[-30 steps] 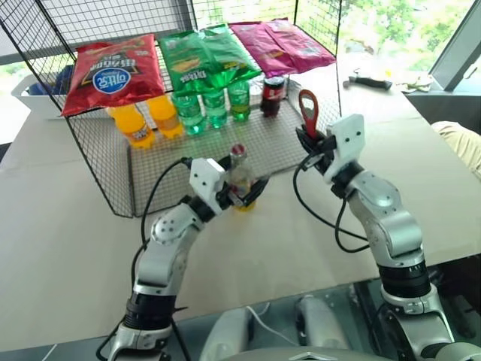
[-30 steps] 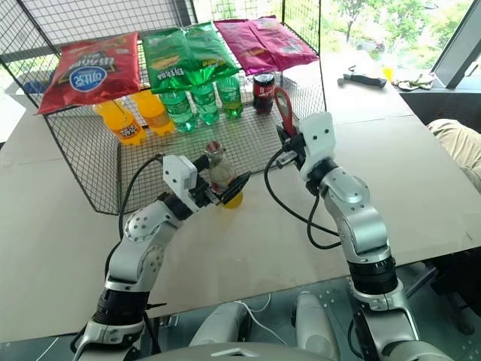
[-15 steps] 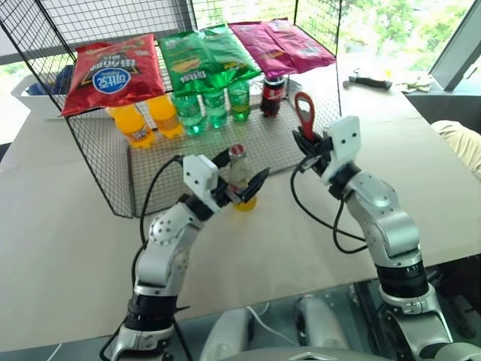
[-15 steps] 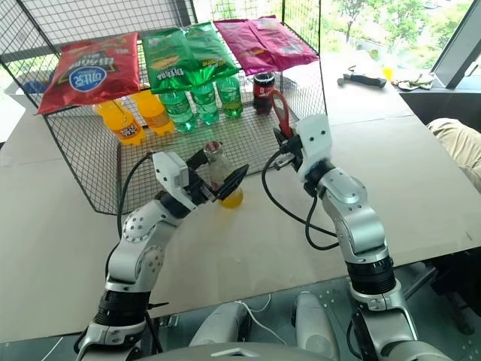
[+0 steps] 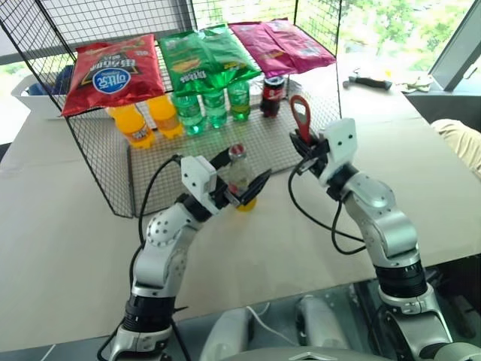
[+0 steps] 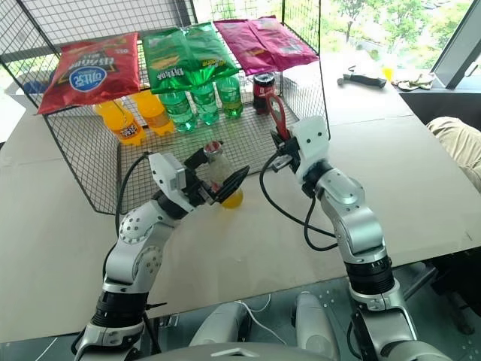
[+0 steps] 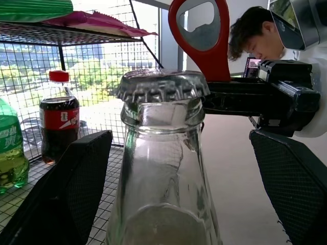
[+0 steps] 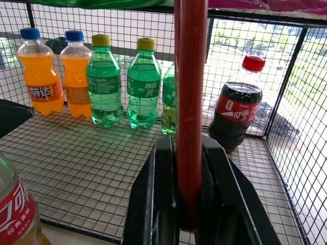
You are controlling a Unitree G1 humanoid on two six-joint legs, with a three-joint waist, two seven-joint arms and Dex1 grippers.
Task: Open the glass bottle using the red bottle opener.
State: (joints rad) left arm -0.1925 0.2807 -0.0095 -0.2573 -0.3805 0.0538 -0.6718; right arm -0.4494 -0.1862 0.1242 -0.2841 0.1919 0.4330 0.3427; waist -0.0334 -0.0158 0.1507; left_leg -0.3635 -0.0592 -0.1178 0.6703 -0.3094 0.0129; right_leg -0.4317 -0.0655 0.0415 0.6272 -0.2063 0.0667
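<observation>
I expect the crown cap (image 7: 162,79) to clear the bottle's opening when I pry with the opener, as the cap's crimped edge (image 7: 161,95) flares out over the bottle's glass rim.
The glass bottle (image 5: 239,173) stands upright on the table just in front of the wire rack, with yellow liquid at its bottom and its crown cap (image 7: 162,86) on. My left gripper (image 5: 244,168) is open, one black finger (image 7: 66,184) on each side of the bottle's neck, with a gap showing on both sides. My right gripper (image 5: 307,143) is shut on the handle of the red bottle opener (image 5: 301,113). The opener is held upright with its loop head (image 7: 199,25) up, just behind and to the right of the cap.
A wire rack (image 5: 105,150) stands behind the bottle. It has chip bags (image 5: 113,71) on top and orange (image 8: 41,76), green (image 8: 104,81) and cola (image 8: 235,107) bottles on its lower shelf. A person (image 7: 255,33) sits beyond the table's right side, and a tool (image 5: 368,81) lies at the back right.
My left gripper has tilted up slightly around the bottle's neck and stays open. The opener has edged a little left, toward the bottle.
</observation>
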